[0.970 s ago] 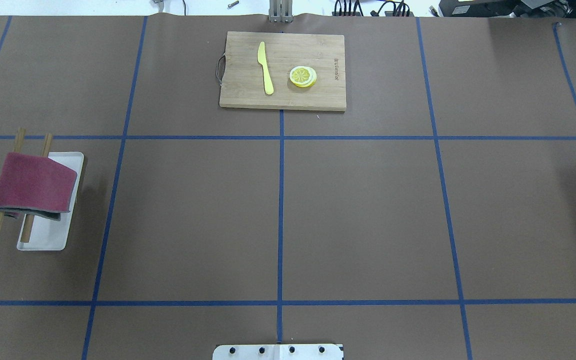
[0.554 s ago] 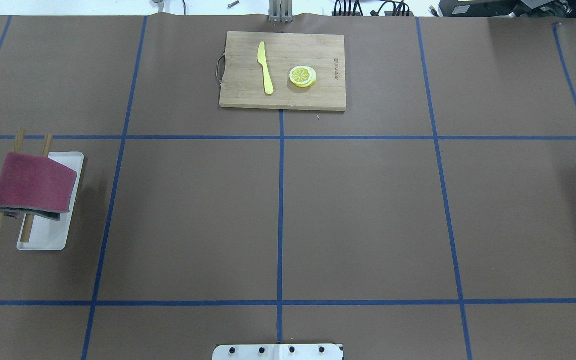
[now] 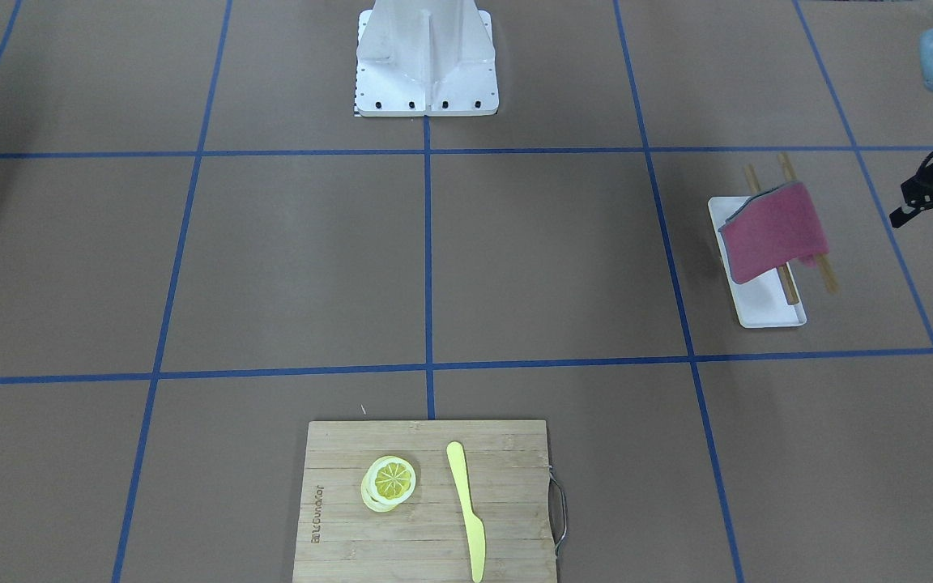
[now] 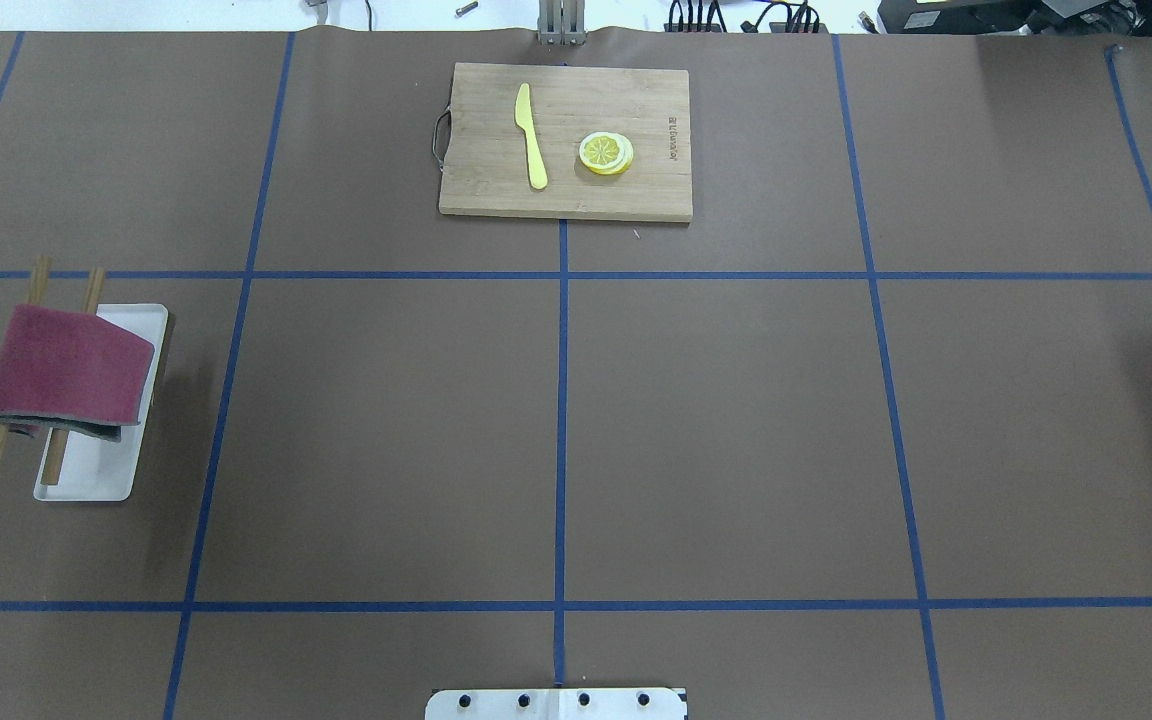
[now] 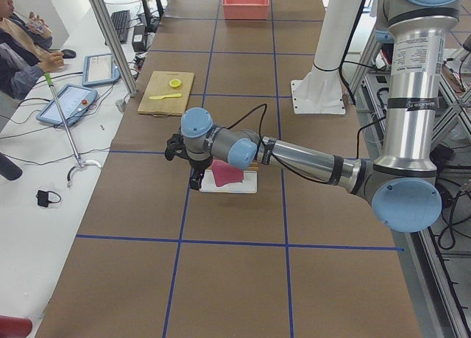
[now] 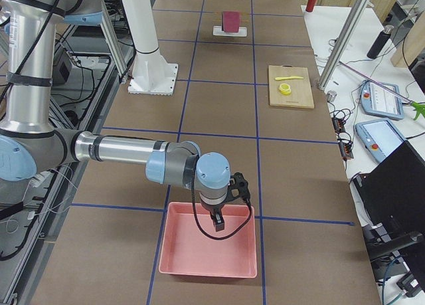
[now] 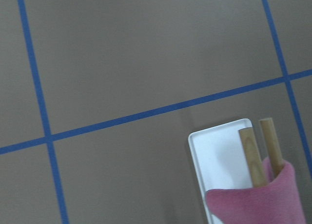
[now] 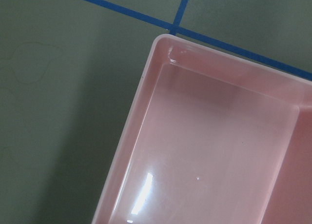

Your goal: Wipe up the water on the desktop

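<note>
The cloth [image 3: 774, 231] hangs over the wooden rods with loose edges [image 3: 747, 278]. The cloth will come off and droop when I lift it, and the rods will stay in place.
The brown desktop [image 4: 716, 430] with blue tape lines shows no water that I can make out. A dark red cloth [image 4: 66, 370] hangs over two wooden rods above a small white tray [image 4: 86, 485] at the left; it also shows in the left wrist view [image 7: 253, 204]. My left gripper [image 3: 932, 227] hovers just outside the tray, apart from the cloth, fingers spread and empty. My right gripper [image 6: 217, 222] hangs wide open over a pink bin [image 6: 206, 252] at the far right end.
A bamboo cutting board [image 4: 566, 140] at the far middle carries a yellow knife [image 4: 531, 135] and lemon slices [image 4: 606, 153]. The robot's white base [image 4: 556, 704] is at the near edge. Faint curved marks [image 8: 34, 58] lie on the desktop beside the bin.
</note>
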`<state>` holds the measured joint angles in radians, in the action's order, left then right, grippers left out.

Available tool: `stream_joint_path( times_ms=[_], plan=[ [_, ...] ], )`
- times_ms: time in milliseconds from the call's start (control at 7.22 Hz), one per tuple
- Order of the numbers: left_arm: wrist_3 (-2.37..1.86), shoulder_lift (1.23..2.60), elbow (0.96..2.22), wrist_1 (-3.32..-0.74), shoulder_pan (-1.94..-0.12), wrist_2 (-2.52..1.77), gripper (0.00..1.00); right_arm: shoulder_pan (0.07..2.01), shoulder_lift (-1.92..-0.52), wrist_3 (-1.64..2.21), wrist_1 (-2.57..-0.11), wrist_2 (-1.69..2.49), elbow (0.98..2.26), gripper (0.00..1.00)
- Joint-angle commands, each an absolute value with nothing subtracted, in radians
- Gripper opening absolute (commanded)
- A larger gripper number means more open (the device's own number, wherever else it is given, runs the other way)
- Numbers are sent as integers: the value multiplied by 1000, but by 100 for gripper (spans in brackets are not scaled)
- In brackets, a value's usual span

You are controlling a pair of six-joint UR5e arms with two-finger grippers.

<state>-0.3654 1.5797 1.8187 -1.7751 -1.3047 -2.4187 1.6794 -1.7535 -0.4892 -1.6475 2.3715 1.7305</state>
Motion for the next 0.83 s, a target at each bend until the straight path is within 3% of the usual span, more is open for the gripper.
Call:
stream_joint_path(
  times_ms=[0, 416, 693],
  plan=[
    [-549, 1588, 1835, -1805, -1221, -2410, 98, 1680, -1762, -497, -1646, 2379, 1732, 100],
    [-648, 1598, 1833, -1810, -1111, -2398, 97, 1678, -1766, -499, -1646, 2376, 1730, 100],
    [-655, 1594, 1838, -1810, -1094, -2375, 86, 1678, -1766, -499, -1644, 2376, 1732, 100]
  ],
)
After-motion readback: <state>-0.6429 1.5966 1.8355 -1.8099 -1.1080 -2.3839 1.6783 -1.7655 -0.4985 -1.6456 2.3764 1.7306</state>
